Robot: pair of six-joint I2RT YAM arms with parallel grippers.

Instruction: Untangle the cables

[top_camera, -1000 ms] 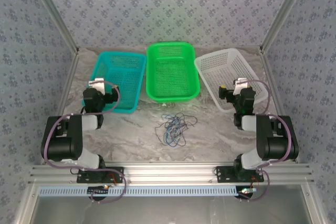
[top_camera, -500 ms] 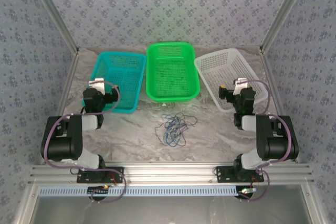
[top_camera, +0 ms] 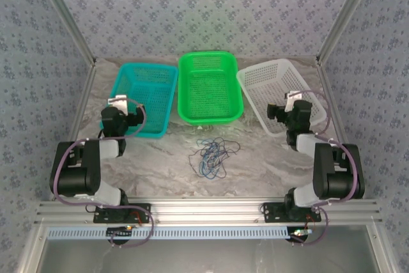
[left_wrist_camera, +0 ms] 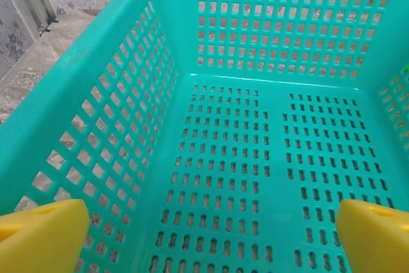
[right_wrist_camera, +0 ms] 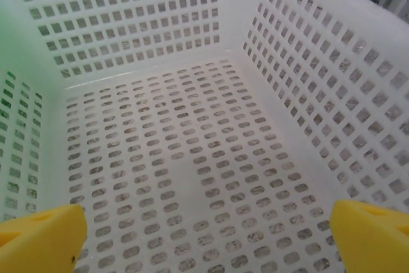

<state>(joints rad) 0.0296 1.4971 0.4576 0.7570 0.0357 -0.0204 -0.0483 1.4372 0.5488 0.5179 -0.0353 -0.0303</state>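
Note:
My right gripper keeps going toward the cable heap, as its fingers are open and the way there is clear, and closes on a dark cable (top_camera: 222,153).
The cables (top_camera: 211,153) lie in one tangled heap of thin blue, dark and pale loops on the marble table, in the middle between the two arms. My left gripper (top_camera: 136,118) hovers at the near edge of the teal basket (top_camera: 148,68). In the left wrist view it (left_wrist_camera: 208,244) is open, its yellow fingertips (left_wrist_camera: 39,236) wide apart over the bare basket floor (left_wrist_camera: 255,158). My right gripper (top_camera: 273,114) sits at the near edge of the white basket (top_camera: 271,67). It (right_wrist_camera: 208,244) is open too, its fingertips (right_wrist_camera: 374,231) spread over the bare floor (right_wrist_camera: 192,158).
A green basket (top_camera: 208,56) stands between the teal and white ones at the back. Aluminium frame posts (top_camera: 77,36) and patterned walls close in both sides. An aluminium rail (top_camera: 204,209) runs along the near edge under the arm bases.
The right arm has turned and shifted a little, its wrist now slightly farther over the white basket. The left arm and the cables have not moved.

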